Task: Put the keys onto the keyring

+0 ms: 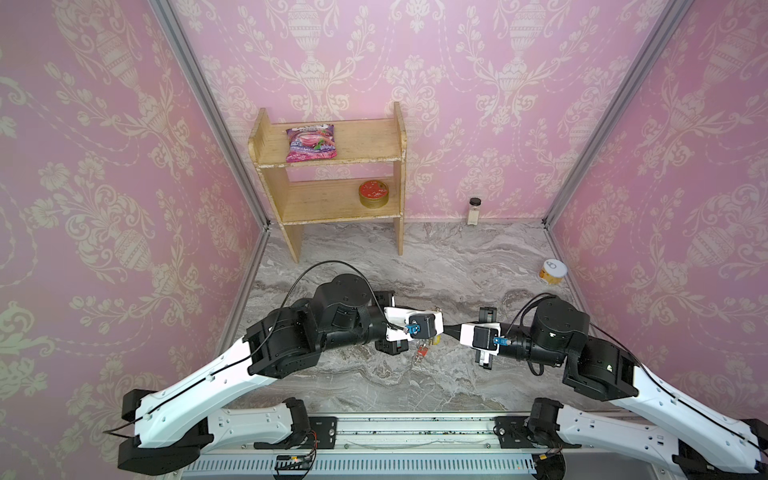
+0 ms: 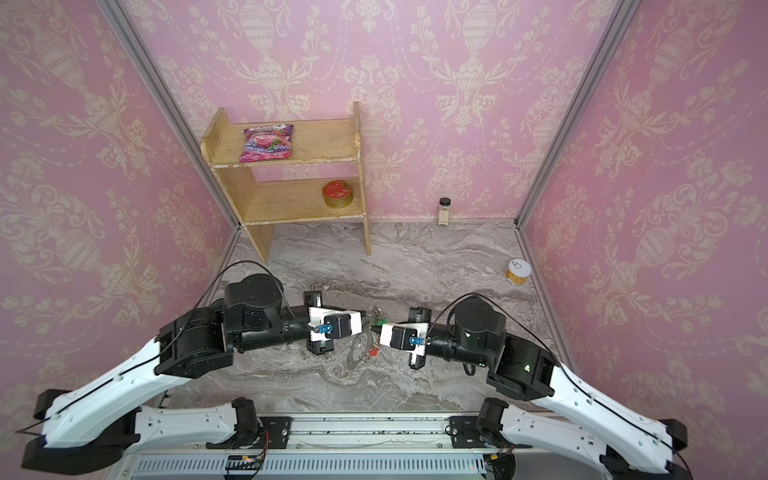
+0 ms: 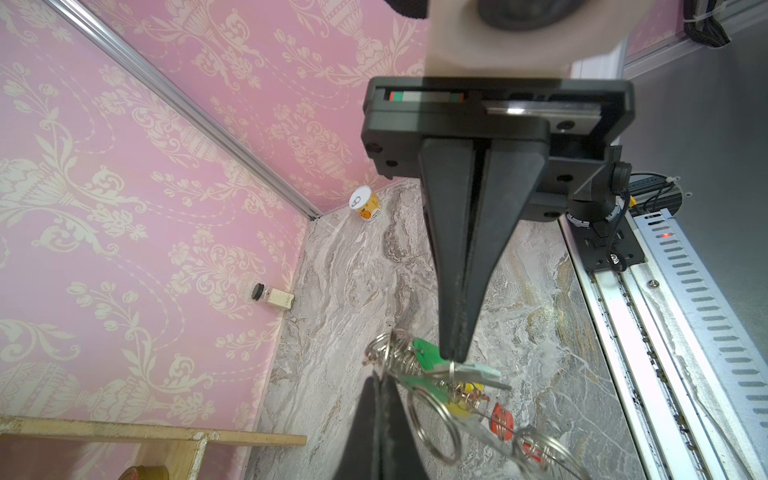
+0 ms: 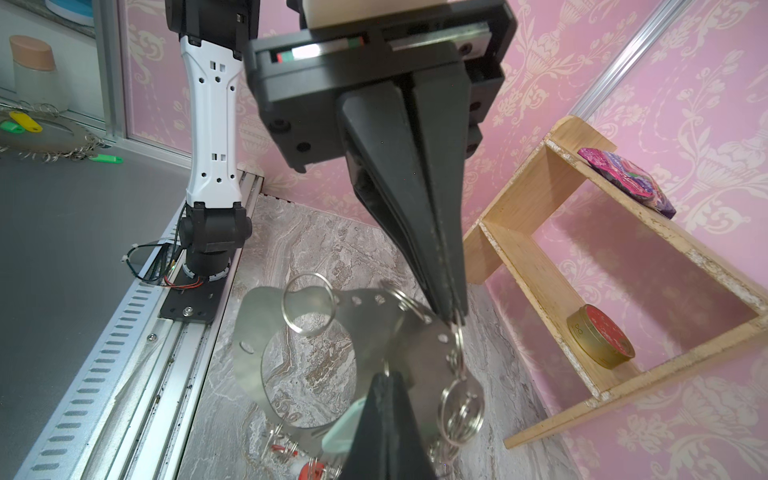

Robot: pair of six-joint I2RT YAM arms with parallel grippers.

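My right gripper should back away and bring the keys' small ring to the silver loop my left gripper pinches (image 4: 458, 352), because the small ring points at the keyring's flat side (image 4: 382, 337).
The keyring (image 4: 257, 328) is a flat grey metal hoop, held up off the marble between both arms; in a top view the keyring (image 2: 354, 356) hangs tilted. My left gripper (image 3: 380, 374) is shut on a silver loop on its rim. In the right wrist view the left gripper (image 4: 451, 316) pinches one of the loops on that rim. My right gripper (image 4: 387, 374) is shut on a small ring of the keys. Their mint-green tag (image 4: 343, 428) hangs right against the hoop. In the left wrist view the mint tag (image 3: 478, 369) hangs under the right gripper (image 3: 453, 358). Red and yellow tags (image 1: 422, 352) dangle below.
A wooden shelf (image 1: 332, 208) stands at the back left with a purple pouch (image 1: 311, 143) and a red-lidded tin (image 1: 374, 193). A small jar (image 1: 473, 210) stands by the back wall. A can (image 1: 552, 272) sits near the right wall. The arms' rail (image 1: 415, 428) runs along the front.
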